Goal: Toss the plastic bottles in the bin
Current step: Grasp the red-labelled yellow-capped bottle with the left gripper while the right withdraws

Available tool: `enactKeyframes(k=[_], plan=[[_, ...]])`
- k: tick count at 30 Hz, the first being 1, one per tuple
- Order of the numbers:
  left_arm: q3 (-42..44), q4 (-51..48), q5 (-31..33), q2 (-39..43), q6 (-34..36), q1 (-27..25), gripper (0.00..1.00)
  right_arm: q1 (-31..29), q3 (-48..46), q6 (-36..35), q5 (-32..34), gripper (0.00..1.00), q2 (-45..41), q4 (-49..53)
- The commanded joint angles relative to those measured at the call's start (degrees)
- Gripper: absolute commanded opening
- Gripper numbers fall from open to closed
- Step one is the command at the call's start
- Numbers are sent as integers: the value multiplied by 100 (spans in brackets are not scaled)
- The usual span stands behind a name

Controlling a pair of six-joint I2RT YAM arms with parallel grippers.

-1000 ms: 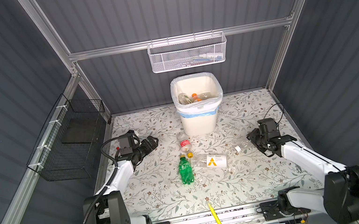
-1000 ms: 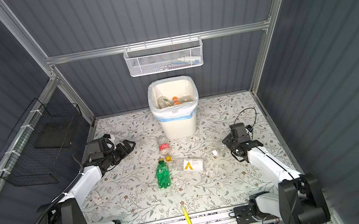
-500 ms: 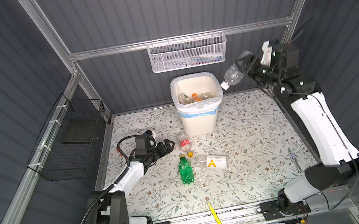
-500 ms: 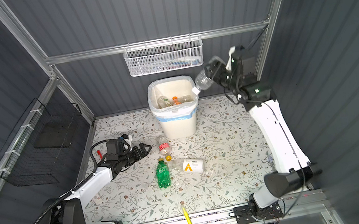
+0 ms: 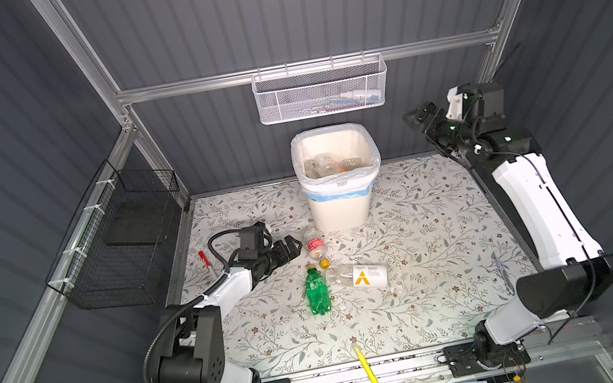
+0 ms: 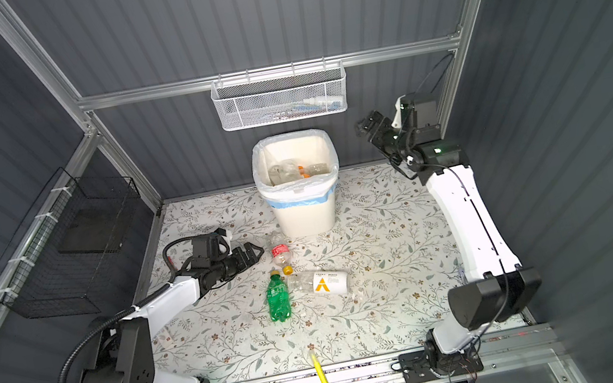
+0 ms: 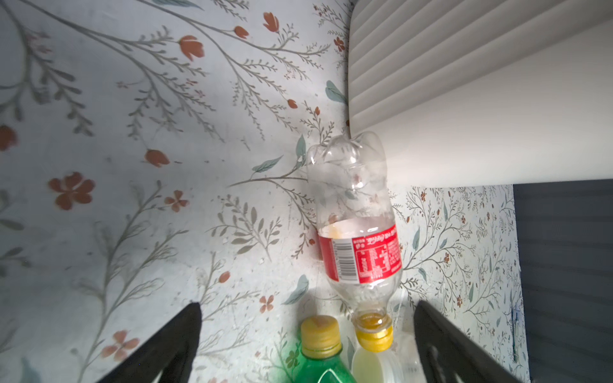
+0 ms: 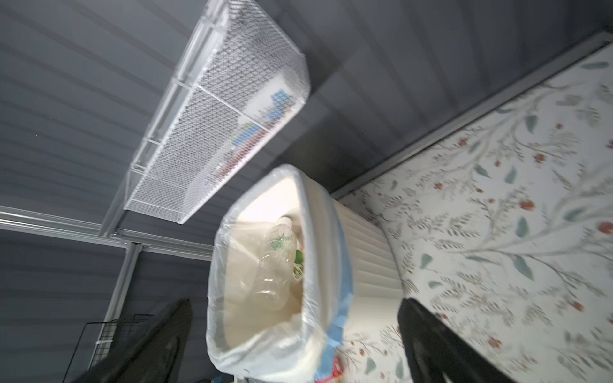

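I should use my left gripper to grab the red-labelled bottle [image 6: 280, 251] by its base [image 7: 348, 152] and lift it clear, because the bottle lies by the bin's corner, across from my right gripper.
The bin [image 5: 342, 203] stands at the back middle of the table with several clear plastic bottles [image 5: 323, 164] inside its liner. Three plastic bottles lie on the mat before it: a clear red-labelled one [image 5: 315, 243], a green one [image 5: 317, 294] and a clear white-labelled one [image 5: 361, 276]. My left gripper [image 5: 295, 245] is open and low, just left of the red-labelled bottle [image 7: 358, 232], holding nothing. The green bottle's cap [image 7: 320, 328] lies between its fingers in the left wrist view. My right gripper [image 5: 416, 117] hangs open and empty, high to the right of the bin [image 8: 365, 265].
A white mesh basket [image 5: 321, 91] hangs on the back wall above the bin. A black wire basket [image 5: 122, 236] hangs on the left wall. A yellow pen [image 5: 367, 368] lies at the front edge, and a red marker [image 5: 204, 260] lies behind my left arm.
My right arm rose from the table with a clear bottle, opened near the bin and no longer holds it. My left gripper slid right to the red-labelled bottle.
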State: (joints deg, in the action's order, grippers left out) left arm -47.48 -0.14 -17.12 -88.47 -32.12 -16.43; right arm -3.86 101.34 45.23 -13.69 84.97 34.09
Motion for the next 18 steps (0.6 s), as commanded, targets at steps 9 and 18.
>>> enactKeyframes(k=[9,18], plan=[[-1273,68,227,-1450,-123,-500,99,786,-4151,-620,310,99,-2051,-358],[-1904,-251,450,-2203,-120,-612,90,921,-5264,-735,145,99,-2125,-761]])
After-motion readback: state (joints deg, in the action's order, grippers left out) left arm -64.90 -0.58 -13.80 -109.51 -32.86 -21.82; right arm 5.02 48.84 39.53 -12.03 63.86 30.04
